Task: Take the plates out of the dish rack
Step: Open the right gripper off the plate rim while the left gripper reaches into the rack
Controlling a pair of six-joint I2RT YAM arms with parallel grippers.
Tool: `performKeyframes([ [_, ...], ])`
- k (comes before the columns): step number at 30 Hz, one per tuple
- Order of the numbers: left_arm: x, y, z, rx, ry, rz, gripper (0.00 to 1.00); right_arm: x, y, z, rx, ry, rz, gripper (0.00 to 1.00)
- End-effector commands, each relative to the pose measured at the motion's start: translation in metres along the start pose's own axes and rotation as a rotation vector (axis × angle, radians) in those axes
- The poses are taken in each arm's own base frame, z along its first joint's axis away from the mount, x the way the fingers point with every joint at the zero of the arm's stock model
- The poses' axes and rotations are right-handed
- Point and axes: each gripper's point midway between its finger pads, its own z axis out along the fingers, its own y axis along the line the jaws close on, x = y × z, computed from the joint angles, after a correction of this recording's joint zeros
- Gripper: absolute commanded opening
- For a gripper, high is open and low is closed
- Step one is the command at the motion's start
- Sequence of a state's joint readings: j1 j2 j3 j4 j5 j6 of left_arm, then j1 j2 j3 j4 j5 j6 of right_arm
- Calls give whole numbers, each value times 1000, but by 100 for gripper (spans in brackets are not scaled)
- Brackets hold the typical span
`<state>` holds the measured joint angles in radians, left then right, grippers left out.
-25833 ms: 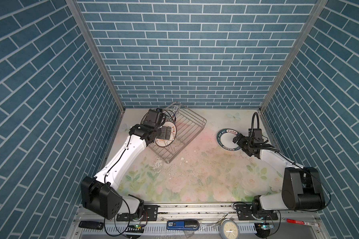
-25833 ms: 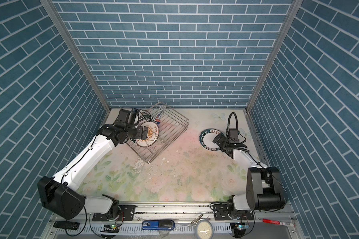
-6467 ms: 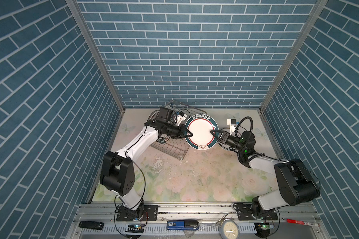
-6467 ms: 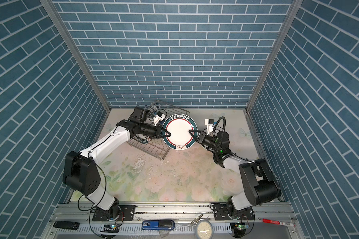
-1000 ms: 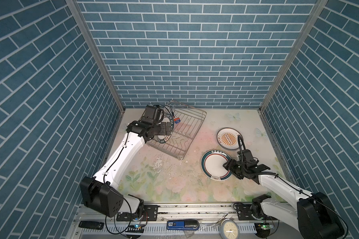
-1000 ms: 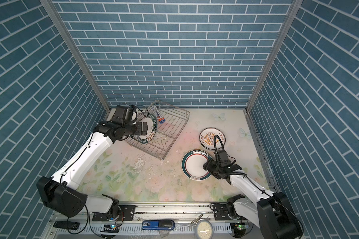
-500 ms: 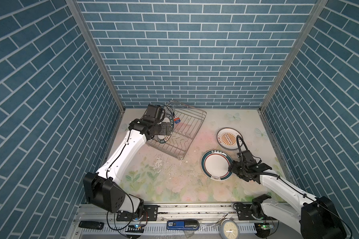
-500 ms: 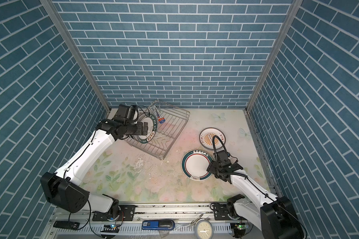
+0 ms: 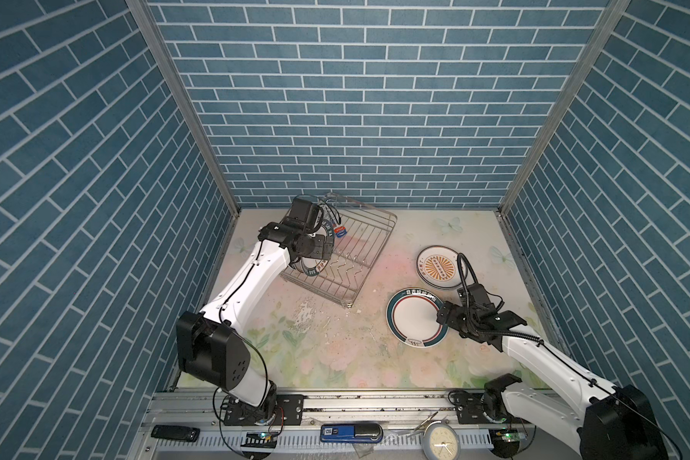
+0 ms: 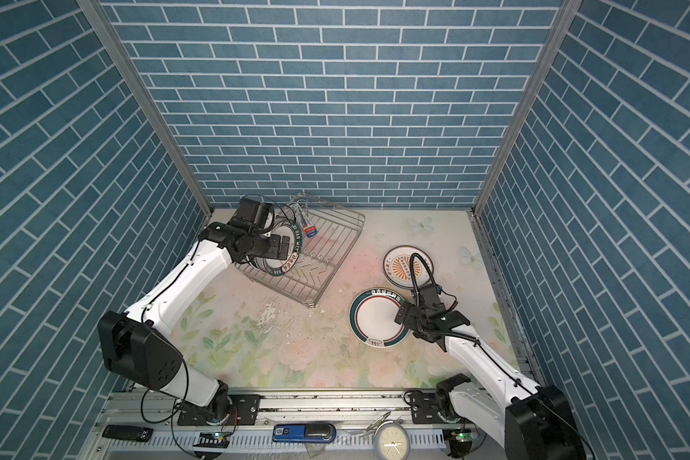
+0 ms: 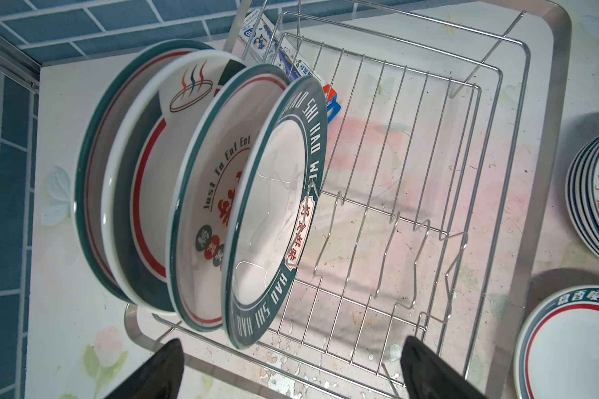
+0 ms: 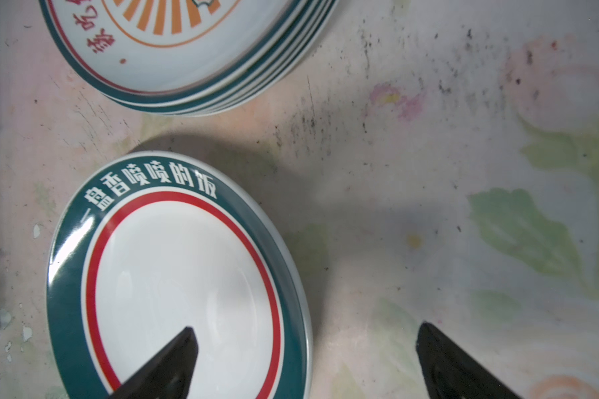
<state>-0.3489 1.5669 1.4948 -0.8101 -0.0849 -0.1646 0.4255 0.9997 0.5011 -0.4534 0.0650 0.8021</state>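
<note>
I keep my left gripper approaching the front plate and close on its rim [image 11: 236, 332], since its upright edge, beside empty rack [image 11: 359, 266], lines up inside my open fingers.
The silver wire dish rack [image 9: 361, 255] [image 10: 327, 255] [image 11: 412, 172] sits at the back left. Several plates [image 11: 274, 207] stand upright in its left end, the front one with a dark teal lettered rim. My left gripper [image 10: 283, 243] [image 11: 291, 366] hangs open in front of them, touching none. A teal-rimmed plate [image 9: 413, 322] [image 10: 375, 318] [image 12: 180, 269] lies flat on the table. My right gripper [image 9: 441, 316] [image 12: 305, 331] is open astride its right rim, one finger over the plate and one over the table. A stack of sunburst plates [image 9: 439, 266] [image 12: 173, 41] lies behind it.
A small blue and white packet [image 11: 284, 58] [image 9: 340, 230] leans in the rack's far corner. Brick-pattern walls close in the left, back and right sides. On the front rail lie a clock [image 9: 441, 441], a blue device [image 9: 351, 432] and a black remote [image 9: 175, 432].
My right gripper has opened wide at the teal-rimmed plate's rim; the plate lies still on the table. My left arm has shifted slightly beside the rack's plates, jaws still open.
</note>
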Motion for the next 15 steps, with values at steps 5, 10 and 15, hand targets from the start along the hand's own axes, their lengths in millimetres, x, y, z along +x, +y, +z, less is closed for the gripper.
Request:
performKeyframes([
  [5, -3, 2, 19, -28, 50, 25, 96, -13, 8, -13, -45, -77, -26, 99],
  [10, -2, 6, 26, -54, 67, 35, 95, -14, 10, -16, -84, -108, -23, 99],
  [15, -2, 10, 34, -55, 87, 17, 92, -15, 13, -17, -99, -109, -34, 99],
])
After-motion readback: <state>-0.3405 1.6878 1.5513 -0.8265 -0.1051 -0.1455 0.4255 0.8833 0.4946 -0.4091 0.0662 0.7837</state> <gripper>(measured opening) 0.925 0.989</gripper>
